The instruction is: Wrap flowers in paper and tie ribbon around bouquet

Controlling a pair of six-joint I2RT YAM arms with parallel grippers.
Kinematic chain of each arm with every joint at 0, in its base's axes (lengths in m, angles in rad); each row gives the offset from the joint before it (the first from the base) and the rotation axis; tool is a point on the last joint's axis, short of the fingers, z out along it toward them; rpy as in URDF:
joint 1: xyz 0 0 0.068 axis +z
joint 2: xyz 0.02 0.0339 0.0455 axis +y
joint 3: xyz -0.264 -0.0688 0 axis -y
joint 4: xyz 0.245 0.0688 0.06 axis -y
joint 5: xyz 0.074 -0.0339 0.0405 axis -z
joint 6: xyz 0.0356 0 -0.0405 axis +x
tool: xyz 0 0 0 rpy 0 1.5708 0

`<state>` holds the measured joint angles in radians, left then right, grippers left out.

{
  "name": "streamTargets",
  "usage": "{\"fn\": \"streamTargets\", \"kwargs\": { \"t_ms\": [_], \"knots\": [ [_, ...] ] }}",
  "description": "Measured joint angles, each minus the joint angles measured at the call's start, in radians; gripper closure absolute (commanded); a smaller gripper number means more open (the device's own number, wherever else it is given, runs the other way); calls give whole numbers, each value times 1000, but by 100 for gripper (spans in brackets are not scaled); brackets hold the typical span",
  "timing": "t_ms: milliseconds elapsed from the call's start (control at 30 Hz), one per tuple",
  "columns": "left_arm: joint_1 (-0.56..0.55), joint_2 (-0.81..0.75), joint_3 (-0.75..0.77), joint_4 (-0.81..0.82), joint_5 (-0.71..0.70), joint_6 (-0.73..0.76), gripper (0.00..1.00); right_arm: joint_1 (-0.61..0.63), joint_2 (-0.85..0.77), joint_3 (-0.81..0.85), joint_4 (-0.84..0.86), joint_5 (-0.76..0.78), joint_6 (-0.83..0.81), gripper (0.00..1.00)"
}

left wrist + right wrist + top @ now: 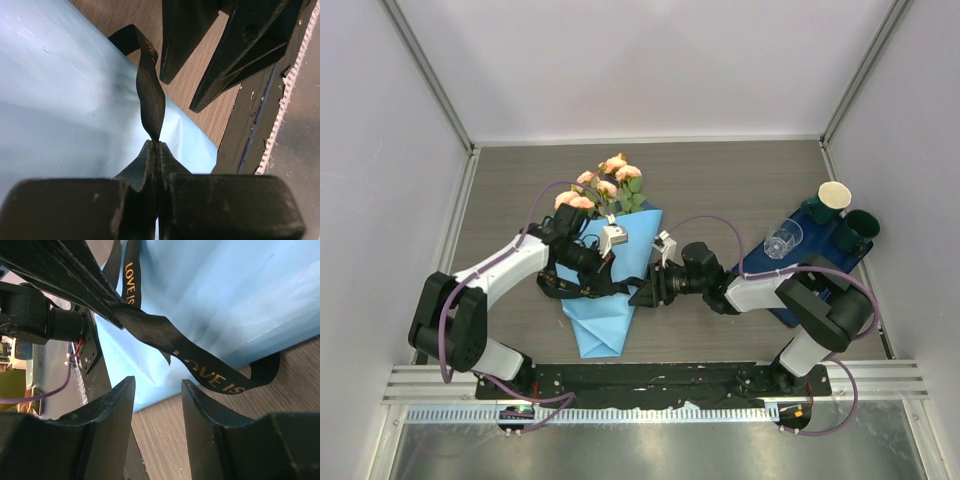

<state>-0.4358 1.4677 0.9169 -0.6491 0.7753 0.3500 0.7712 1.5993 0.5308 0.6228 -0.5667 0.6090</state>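
Next, my right gripper takes the ribbon piece (156,333) that keeps my left gripper busy, since slack ribbon (550,284) lies beside the paper for my left gripper to pull next.
The bouquet lies mid-table: pale pink flowers (605,185) stick out of the far end of a light blue paper (610,315) cone. My left gripper (618,283) (156,144) is shut on a twisted strand of the black ribbon (150,95) just above the paper (65,100). My right gripper (640,294) (157,382) faces it from the right and stands open, with nothing between its fingers. Just beyond its fingertips the ribbon (200,367), with gold lettering, stretches across the paper (225,300) and loops onto the wooden table.
A dark navy mat (798,285) lies at the right with a clear plastic cup (783,240), a dark green cup (860,228) and a cream-topped cup (833,195). More ribbon (558,290) loops under the left arm. White walls enclose the table.
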Motion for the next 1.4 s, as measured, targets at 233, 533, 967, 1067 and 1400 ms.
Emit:
{"fn": "streamTargets", "kwargs": {
  "t_ms": [233,533,967,1067,1400],
  "knots": [
    [3,-8,-1,1,19,-1,100,-15,49,38,74,-37,-6,50],
    [4,-13,-15,3,34,-3,100,-51,134,87,150,-105,-12,57],
    [5,-14,-18,8,37,-3,100,-51,237,108,350,-270,45,85],
    [6,-16,-21,12,37,-3,100,-51,240,108,360,-276,51,100],
    [24,-79,-61,76,4,-81,61,-50,230,90,381,-242,86,100]
  ]
}}
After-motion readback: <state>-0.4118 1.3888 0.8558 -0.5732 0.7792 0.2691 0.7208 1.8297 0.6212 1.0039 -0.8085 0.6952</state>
